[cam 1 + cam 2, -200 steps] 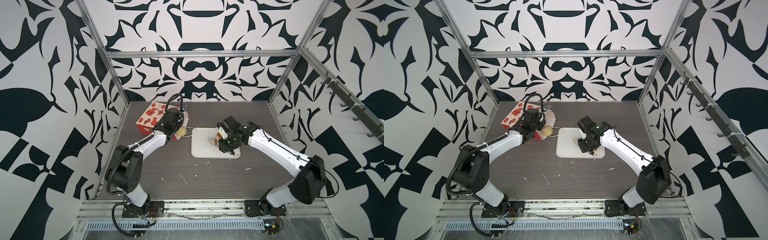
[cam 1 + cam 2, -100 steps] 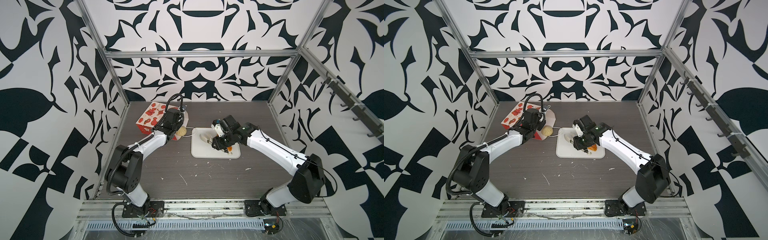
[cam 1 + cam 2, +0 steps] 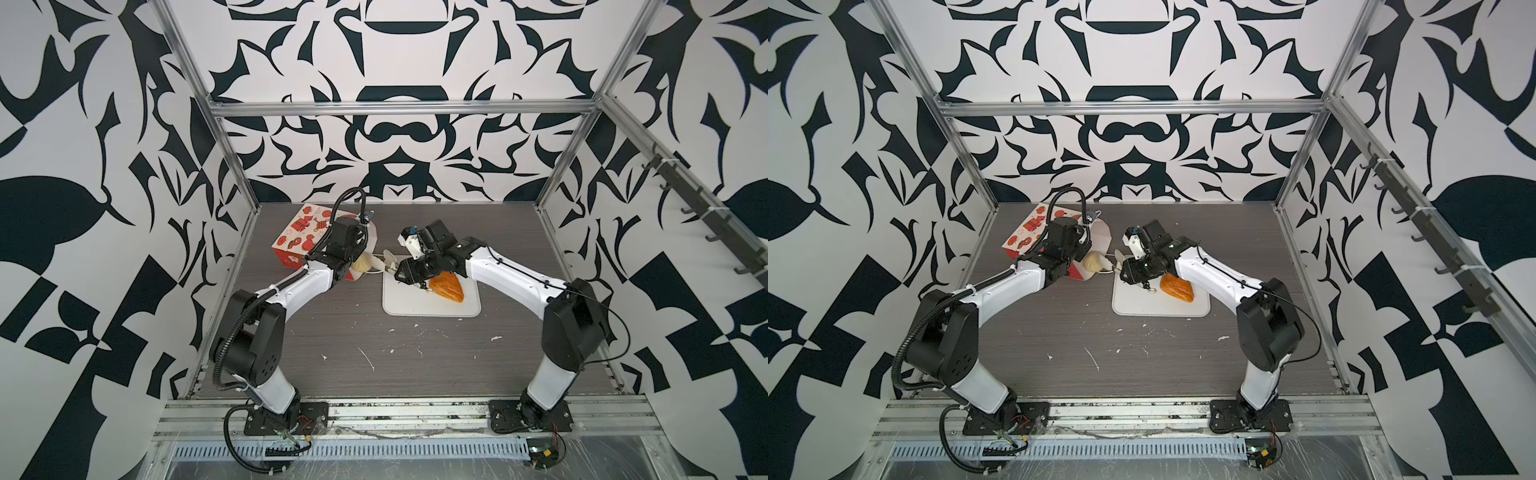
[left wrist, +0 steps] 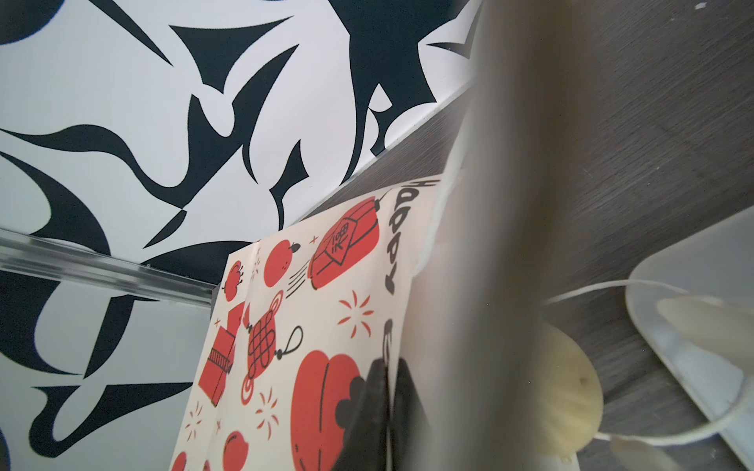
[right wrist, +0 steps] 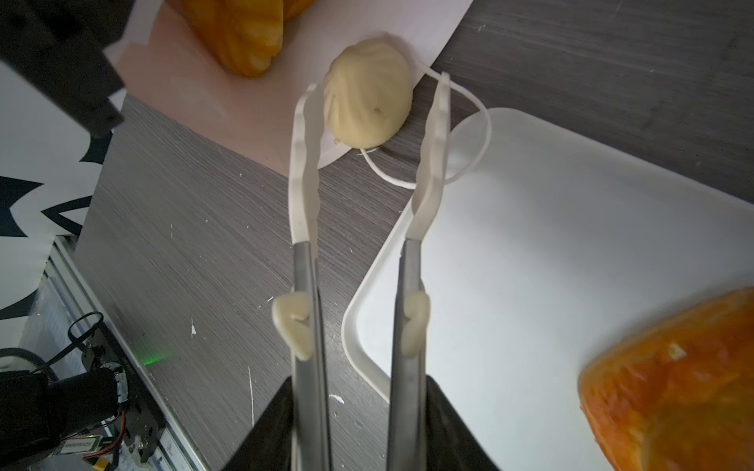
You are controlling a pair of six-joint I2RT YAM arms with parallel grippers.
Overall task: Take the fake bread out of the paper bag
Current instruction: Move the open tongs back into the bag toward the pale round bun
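Observation:
The tongs' open ends are in line with the cream bun at the paper bag's opening, so the robot's right gripper keeps moving forward and closes them around it.
The paper bag lies on its side at the back left, mouth toward the middle. My left gripper is shut on the edge of the paper bag and holds the mouth open. A pale cream bun sits at the mouth, and a golden pastry lies deeper inside. My right gripper is shut on metal tongs, whose white tips stand apart on either side of the bun. An orange flaky piece lies on the tray.
The flat white tray lies just right of the bag's mouth. A white cord handle loops from the bag over the tray's corner. White scuff marks dot the dark wood tabletop. Metal frame posts stand at the back corners.
My right gripper has left the orange flaky piece on the tray and moved left to the bag's mouth, the tongs spreading round the bun. The left gripper has stayed on the bag.

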